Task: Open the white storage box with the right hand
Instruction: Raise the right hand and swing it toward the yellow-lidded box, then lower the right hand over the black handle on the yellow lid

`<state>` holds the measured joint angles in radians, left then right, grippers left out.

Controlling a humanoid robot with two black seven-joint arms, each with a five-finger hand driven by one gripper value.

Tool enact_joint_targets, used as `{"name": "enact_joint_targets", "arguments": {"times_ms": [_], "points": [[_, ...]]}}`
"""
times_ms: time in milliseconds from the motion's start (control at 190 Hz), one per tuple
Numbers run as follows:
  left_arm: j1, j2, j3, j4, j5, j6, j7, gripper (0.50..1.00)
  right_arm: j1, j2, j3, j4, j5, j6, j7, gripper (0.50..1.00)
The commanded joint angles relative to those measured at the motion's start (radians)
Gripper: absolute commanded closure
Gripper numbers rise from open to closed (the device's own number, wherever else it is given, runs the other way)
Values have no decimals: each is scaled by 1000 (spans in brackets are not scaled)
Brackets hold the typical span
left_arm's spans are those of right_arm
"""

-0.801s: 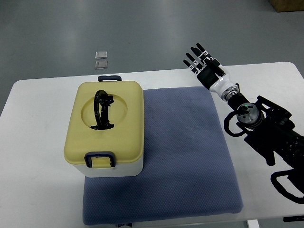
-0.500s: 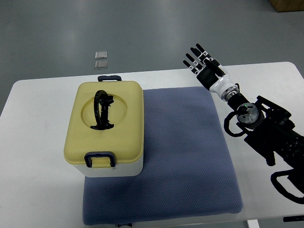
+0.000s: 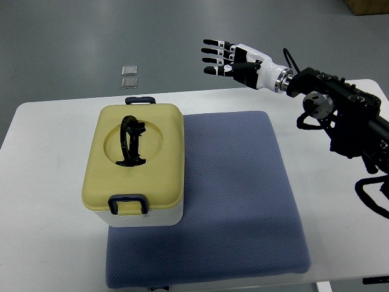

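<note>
The pale yellow lid (image 3: 104,175) will come off in one piece when I lift its black handle, because dark blue latches (image 3: 128,202) are at the near and far edges.
A white storage box (image 3: 146,216) with a pale yellow lid (image 3: 135,158) stands on the left part of a blue-grey mat (image 3: 237,201). A black handle (image 3: 129,141) stands upright in the lid's round recess. Dark blue latches sit at the near edge (image 3: 127,204) and the far edge (image 3: 140,100), both flipped up. My right hand (image 3: 228,59) hovers beyond the table's far edge, up and to the right of the box, fingers spread and pointing left, holding nothing. Its black arm (image 3: 340,118) comes in from the right. The left arm does not show.
The white table (image 3: 42,201) carries the mat and the box. Two small clear squares (image 3: 129,76) lie on the grey floor beyond the table. A brown carton corner (image 3: 368,6) shows at the top right.
My right hand has swung up and to the left, from above the table's far right edge to a spot over the floor, closer to the box. The box has not moved.
</note>
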<state>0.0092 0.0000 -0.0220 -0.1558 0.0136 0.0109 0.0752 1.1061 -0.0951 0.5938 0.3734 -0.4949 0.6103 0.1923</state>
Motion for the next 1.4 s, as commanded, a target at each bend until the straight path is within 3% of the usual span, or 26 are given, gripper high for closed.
{"name": "enact_joint_targets", "arguments": {"times_ms": [0, 211, 416, 548, 648, 722, 1053, 1248, 1396], "points": [[0, 0, 2, -2, 0, -9, 0, 500, 49, -57, -8, 111, -180, 1, 1, 570], [2, 0, 2, -21, 0, -11, 0, 500, 127, -100, -8, 306, -537, 1, 7, 570], [3, 0, 1, -24, 0, -12, 6, 500, 169, -127, -20, 522, -818, 1, 82, 570], [5, 0, 2, -24, 0, -12, 20, 500, 166, -135, -34, 617, -875, 1, 147, 572], [5, 0, 4, -25, 0, -14, 21, 500, 155, -135, -43, 694, -887, 1, 153, 572], [5, 0, 4, -31, 0, -15, 21, 500, 155, -127, -68, 714, -896, -4, 156, 572], [5, 0, 5, -44, 0, -15, 21, 500, 152, -94, -190, 705, -981, -260, 190, 572], [5, 0, 5, -51, 0, -15, 21, 500, 127, -75, -215, 700, -1027, -302, 199, 572], [5, 0, 5, -51, 0, -15, 21, 500, 107, -49, -218, 694, -1044, -388, 200, 572]]}}
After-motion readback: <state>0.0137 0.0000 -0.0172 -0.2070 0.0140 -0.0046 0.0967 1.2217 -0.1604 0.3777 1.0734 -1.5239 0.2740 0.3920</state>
